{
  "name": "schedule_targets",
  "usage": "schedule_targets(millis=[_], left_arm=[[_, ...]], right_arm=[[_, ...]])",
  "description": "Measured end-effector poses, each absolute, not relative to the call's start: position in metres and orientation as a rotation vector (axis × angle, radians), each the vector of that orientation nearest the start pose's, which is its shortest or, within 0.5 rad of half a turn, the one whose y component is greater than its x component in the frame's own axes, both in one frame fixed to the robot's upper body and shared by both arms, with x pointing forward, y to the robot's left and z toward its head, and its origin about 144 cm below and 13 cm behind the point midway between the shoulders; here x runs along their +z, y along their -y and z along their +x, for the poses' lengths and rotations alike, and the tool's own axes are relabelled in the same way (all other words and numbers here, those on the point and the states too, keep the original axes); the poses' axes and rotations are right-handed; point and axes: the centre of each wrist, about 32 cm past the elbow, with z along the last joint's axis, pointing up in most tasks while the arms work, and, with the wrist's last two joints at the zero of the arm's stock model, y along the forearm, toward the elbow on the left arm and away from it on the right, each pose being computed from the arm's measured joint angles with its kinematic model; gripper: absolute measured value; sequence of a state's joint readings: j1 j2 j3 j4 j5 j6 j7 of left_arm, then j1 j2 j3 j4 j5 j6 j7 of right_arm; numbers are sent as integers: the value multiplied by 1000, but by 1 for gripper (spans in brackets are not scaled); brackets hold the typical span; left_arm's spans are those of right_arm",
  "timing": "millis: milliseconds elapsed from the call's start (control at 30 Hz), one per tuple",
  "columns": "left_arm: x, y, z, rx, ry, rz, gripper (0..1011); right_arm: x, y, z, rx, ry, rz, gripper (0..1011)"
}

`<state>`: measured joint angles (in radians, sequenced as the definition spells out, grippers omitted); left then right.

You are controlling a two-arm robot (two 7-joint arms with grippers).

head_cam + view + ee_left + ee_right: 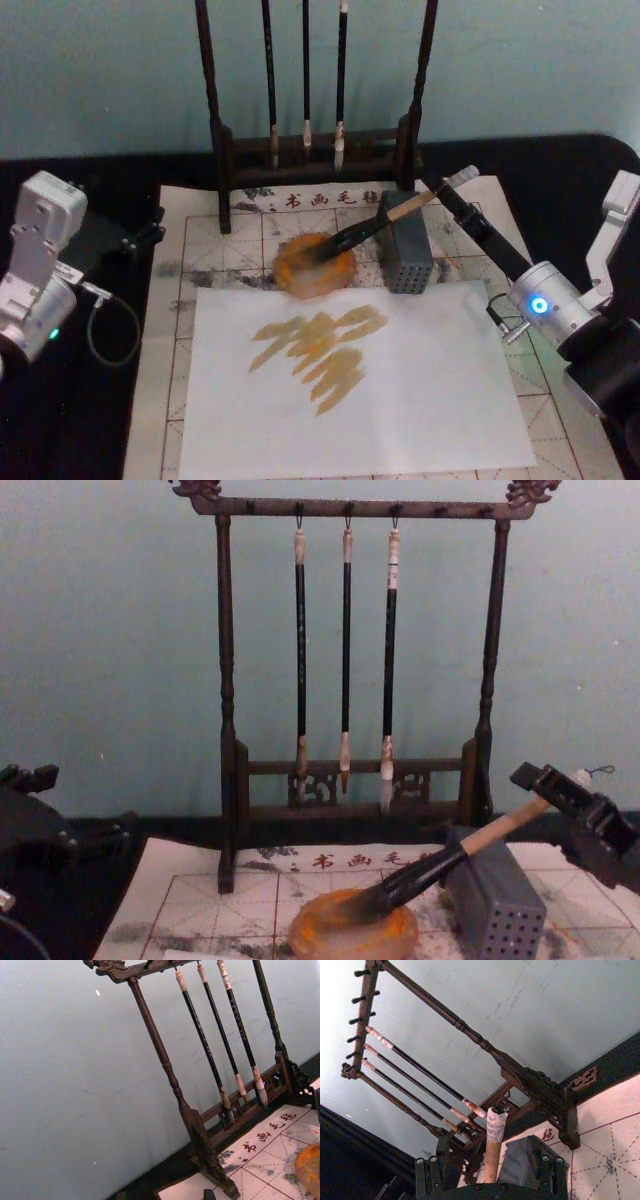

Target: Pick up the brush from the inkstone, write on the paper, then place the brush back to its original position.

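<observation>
The bristles [362, 908] rest in the inkstone while the tan handle [506, 825] leans on the grey block. The handle should tilt steeper about the bristles when I lift it.
The brush [375, 225] lies slanted, its dark bristles in the round orange-brown inkstone [290, 272] and its tan handle propped on a grey block [408, 262]. My right gripper [452, 187] is at the handle's white upper end and open. In the right wrist view the handle [493, 1130] stands between the fingers [432, 1175] with a gap on each side. The chest view shows the same brush [440, 865] and gripper [560, 785]. The red-grid paper [240, 240] lies under the inkstone. A plain white sheet [420, 400] on it carries orange-brown strokes. My left gripper [140, 236] is parked at the far left.
A dark wooden rack [225, 680] with three slim hanging brushes [345, 650] stands at the back of the paper, close behind the inkstone. The grey block [500, 910] sits right of the inkstone. Black table surrounds the paper.
</observation>
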<state>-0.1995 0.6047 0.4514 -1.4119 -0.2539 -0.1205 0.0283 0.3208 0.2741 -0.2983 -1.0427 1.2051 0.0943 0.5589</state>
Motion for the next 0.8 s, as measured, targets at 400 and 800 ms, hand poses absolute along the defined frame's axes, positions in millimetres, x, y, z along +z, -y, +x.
schedule_targets(millis=[400,800], left_arm=[[1140,-310,489,1248,285,304,1001],[1140,-310,489,1248,285,304,1001]], right_arm=[[1085,271,531,-906,-780,577,1000],[1084,271,531,-902,-790,591,1000]])
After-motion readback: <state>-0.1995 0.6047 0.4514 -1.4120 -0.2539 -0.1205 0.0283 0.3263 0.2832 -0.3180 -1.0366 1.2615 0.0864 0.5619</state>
